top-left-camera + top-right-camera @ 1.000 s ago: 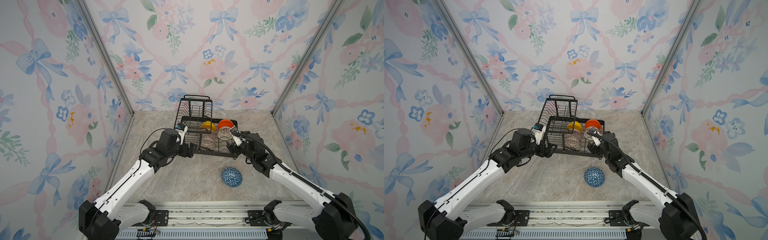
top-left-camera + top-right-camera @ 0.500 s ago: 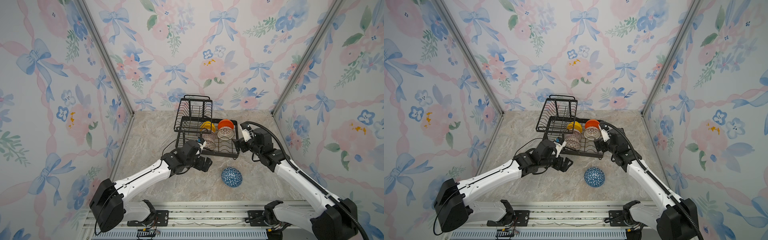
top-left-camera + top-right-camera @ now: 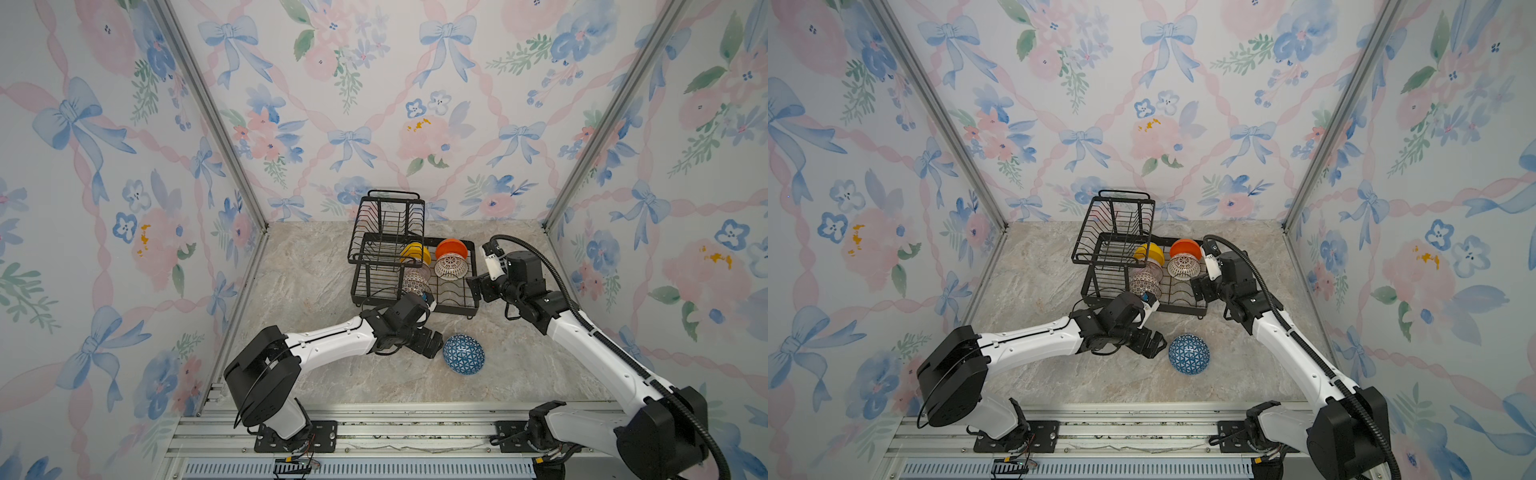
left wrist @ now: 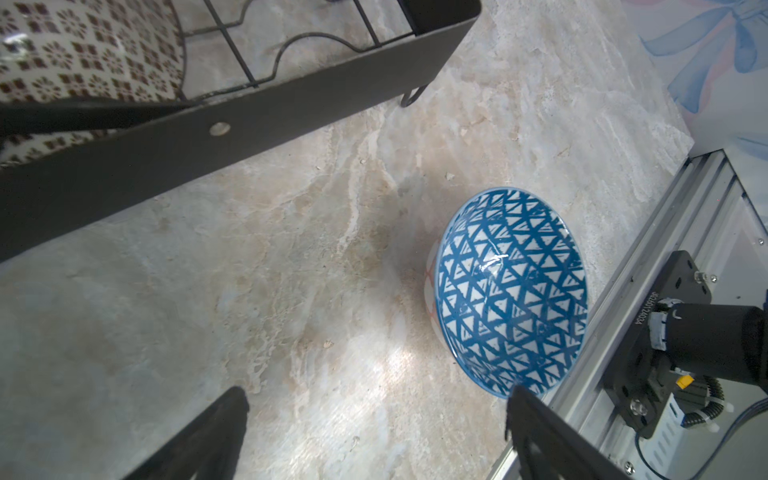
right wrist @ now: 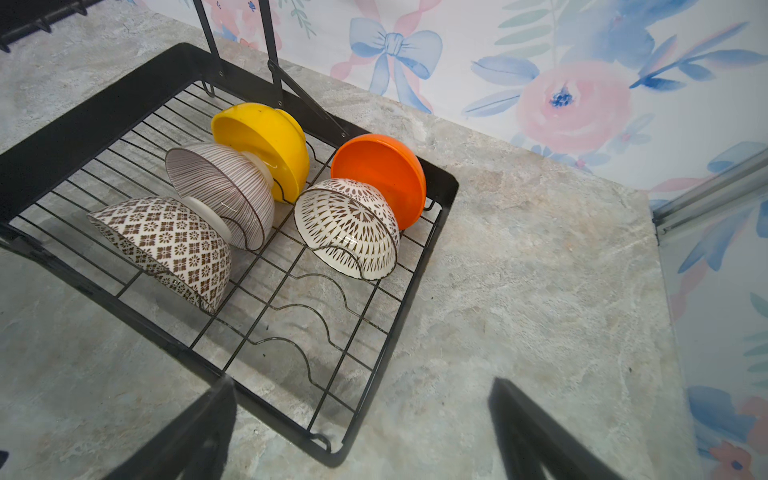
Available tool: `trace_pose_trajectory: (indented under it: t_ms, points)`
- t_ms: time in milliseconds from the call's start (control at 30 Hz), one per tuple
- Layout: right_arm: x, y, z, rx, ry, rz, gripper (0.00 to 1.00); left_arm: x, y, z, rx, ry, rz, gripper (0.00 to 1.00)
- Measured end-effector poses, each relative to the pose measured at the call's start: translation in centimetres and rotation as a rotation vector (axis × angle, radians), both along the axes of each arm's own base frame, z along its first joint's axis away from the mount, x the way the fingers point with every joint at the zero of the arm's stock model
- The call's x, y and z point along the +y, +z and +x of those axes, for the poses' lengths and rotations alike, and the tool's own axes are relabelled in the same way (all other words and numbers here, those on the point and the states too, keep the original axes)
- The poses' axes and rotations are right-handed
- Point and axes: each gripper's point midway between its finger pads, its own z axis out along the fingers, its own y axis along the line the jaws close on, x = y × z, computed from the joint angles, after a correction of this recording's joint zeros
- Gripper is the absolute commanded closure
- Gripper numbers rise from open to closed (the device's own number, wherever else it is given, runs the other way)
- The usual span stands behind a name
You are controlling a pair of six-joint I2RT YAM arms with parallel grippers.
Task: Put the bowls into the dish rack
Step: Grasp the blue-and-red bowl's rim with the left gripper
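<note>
The blue bowl faces up and its near rim faces the open fingers of my left gripper. I should keep moving in until they are on both sides of that rim.
The blue bowl with white triangles stands upright on the marble, in front of the dish rack. My left gripper is open just left of it, and one fingertip is near its rim. Five bowls stand on edge in the rack's lower tray: yellow, orange, striped, brown-diamond and brown-petal. My right gripper hangs open and empty over the tray's front right corner.
The rack's raised upper basket stands empty at the back left. Floral walls close in three sides. An aluminium rail runs along the front edge, in front of the blue bowl. Bare tray slots lie in front of the brown-petal bowl.
My left arm swung from the rack's left side round to the front and now sits beside the blue bowl. My right gripper backed away from the bowls in the rack. Both stayed open.
</note>
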Motion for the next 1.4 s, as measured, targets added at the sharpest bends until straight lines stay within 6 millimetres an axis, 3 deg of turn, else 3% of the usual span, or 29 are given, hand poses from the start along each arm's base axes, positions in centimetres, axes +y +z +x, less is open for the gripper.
trace_pose_trajectory:
  t_ms: [233,667,867,967,1033,1233,1400]
  points:
    - [-0.2,-0.2,-0.1,0.012,-0.005,0.0,0.03,-2.4,-2.1,-0.5,0.052,-0.053,0.007,0.02]
    - [-0.2,-0.6,0.1,0.024,-0.001,0.006,0.03,-5.4,-3.5,-0.7,0.082,-0.1,-0.003,0.06]
    - [-0.3,-0.6,0.1,0.024,-0.002,0.008,0.03,-6.3,-4.2,-0.7,0.112,-0.096,-0.004,0.18]
    - [-0.4,-0.6,0.1,0.024,-0.003,0.008,0.03,-6.7,-4.5,-0.7,0.127,-0.09,-0.006,0.3]
    - [-0.4,-0.6,0.1,0.024,-0.003,0.008,0.03,-6.9,-4.7,-0.7,0.132,-0.09,-0.004,0.42]
    - [-0.4,-0.6,0.1,0.025,-0.001,0.01,0.03,-7.1,-4.9,-0.9,0.144,-0.09,-0.006,0.55]
    - [-0.3,-0.6,0.1,0.026,0.003,0.013,0.03,-7.1,-5.0,-0.8,0.147,-0.083,-0.005,0.76]
